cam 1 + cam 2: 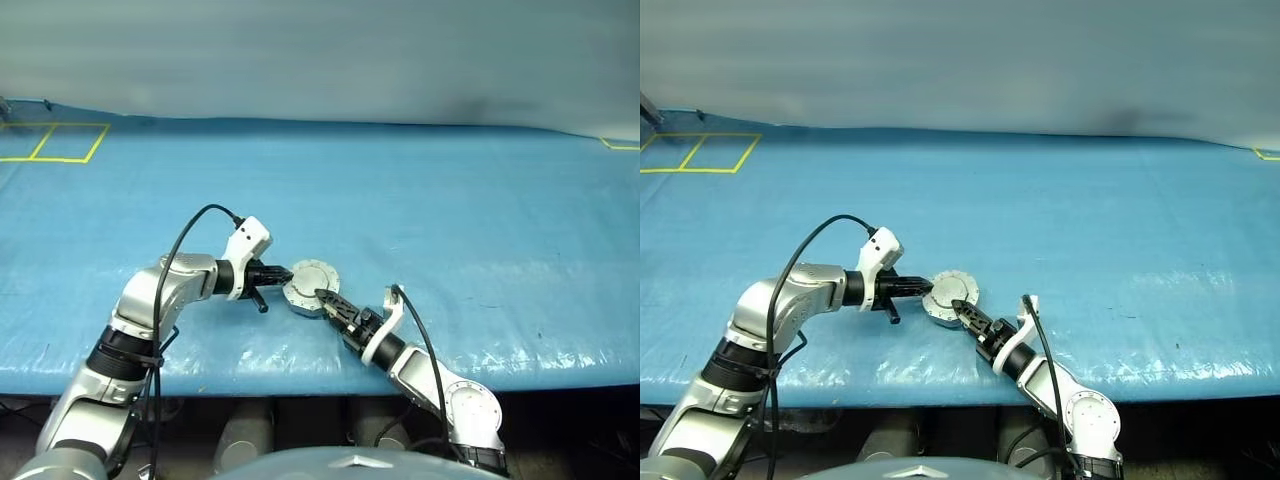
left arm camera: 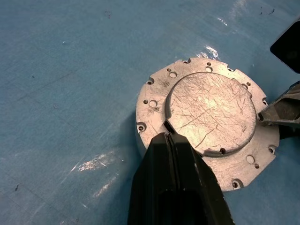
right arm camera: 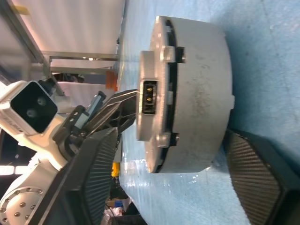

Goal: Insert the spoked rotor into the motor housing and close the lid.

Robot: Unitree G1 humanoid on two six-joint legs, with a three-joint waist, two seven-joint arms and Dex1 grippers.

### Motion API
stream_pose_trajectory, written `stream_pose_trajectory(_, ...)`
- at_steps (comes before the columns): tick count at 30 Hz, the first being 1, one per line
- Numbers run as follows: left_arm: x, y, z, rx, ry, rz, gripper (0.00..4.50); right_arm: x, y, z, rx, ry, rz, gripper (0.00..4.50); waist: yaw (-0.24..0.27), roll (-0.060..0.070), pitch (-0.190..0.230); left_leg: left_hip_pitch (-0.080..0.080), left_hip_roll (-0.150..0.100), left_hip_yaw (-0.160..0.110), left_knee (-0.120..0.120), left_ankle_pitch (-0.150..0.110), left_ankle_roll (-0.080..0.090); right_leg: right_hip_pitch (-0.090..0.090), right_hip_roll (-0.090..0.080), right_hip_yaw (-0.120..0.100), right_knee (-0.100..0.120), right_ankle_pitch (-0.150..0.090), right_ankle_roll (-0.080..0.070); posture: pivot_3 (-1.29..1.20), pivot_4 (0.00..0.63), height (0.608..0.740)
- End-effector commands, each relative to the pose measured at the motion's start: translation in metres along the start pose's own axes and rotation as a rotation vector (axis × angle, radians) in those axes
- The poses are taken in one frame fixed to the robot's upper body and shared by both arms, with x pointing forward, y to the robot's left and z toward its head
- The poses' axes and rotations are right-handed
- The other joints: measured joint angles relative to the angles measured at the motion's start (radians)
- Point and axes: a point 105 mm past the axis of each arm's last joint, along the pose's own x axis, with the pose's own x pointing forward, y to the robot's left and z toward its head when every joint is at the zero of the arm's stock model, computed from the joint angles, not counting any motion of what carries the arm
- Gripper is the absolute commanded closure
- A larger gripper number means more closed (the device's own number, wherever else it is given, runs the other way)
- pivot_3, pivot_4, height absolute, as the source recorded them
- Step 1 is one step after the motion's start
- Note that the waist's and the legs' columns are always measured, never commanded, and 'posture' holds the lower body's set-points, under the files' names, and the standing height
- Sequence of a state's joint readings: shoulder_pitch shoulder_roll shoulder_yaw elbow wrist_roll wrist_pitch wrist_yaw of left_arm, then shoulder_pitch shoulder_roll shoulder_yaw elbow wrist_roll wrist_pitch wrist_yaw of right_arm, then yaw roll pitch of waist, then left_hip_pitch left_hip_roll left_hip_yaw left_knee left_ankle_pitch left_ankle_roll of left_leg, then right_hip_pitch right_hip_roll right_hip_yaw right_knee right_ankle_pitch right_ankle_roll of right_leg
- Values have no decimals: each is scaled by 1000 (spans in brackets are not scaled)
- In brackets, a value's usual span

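Note:
Next, I squeeze the lid and the housing's base (image 3: 218, 147) together with my right gripper, because a dark gap (image 3: 175, 93) shows under the lid near that open gripper.
The motor housing (image 1: 311, 287) is a round grey metal drum on the blue table near its front edge. The lid (image 2: 211, 112) lies on top but not fully closed, with a dark gap beneath it, its scratched light grey outer face up. The spoked rotor is hidden from view. My left gripper (image 1: 286, 277) is shut, and its joined fingertips (image 2: 168, 140) rest on the lid's edge. My right gripper (image 3: 171, 136) is open and straddles the housing from the side. One finger (image 3: 93, 178) stands apart from the lid side. The other finger (image 3: 258, 173) is at the housing's base.
Yellow tape lines (image 1: 60, 140) mark squares at the table's far left corner, and another yellow mark (image 1: 620, 145) sits at the far right. The table's front edge (image 1: 320, 385) runs just behind both arms. A pale wall stands behind the table.

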State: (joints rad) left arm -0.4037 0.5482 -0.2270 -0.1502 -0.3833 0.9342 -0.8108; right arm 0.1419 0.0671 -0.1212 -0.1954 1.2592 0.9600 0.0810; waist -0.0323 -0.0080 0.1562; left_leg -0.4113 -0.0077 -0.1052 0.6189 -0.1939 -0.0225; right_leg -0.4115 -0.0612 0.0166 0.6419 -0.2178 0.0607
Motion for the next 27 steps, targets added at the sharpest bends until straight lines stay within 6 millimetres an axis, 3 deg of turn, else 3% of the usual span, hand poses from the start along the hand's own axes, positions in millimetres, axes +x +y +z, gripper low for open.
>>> stream_pose_trajectory(1,10,-10,-17,-40,60,-53,4500,3,-3,2,14,-25,-12,702,1,0,0,0,0,0,0,0,0,0,0,0,0,0,0,0,150,740)
stream_pose_trajectory(10,9,-10,-18,-37,65,-56,4500,2,-4,3,20,-37,-12,702,1,0,0,0,0,0,0,0,0,-1,0,0,0,0,0,0,150,740)
stream_pose_trajectory(15,9,-10,-19,-37,67,-56,4500,1,-3,4,27,-40,-8,2271,1,1,0,-1,0,0,0,0,0,-1,-1,0,0,0,0,0,150,740)
stream_pose_trajectory(19,9,-10,-19,-39,67,-54,4500,1,-4,4,26,-39,-8,3171,3,1,0,-1,0,0,-1,0,0,-1,-1,0,0,0,0,0,150,740)
stream_pose_trajectory(27,10,-10,-19,-40,64,-52,4500,0,-4,4,20,-30,-14,3305,2,1,0,-1,0,0,-2,0,0,-1,-1,0,-2,0,0,0,150,740)
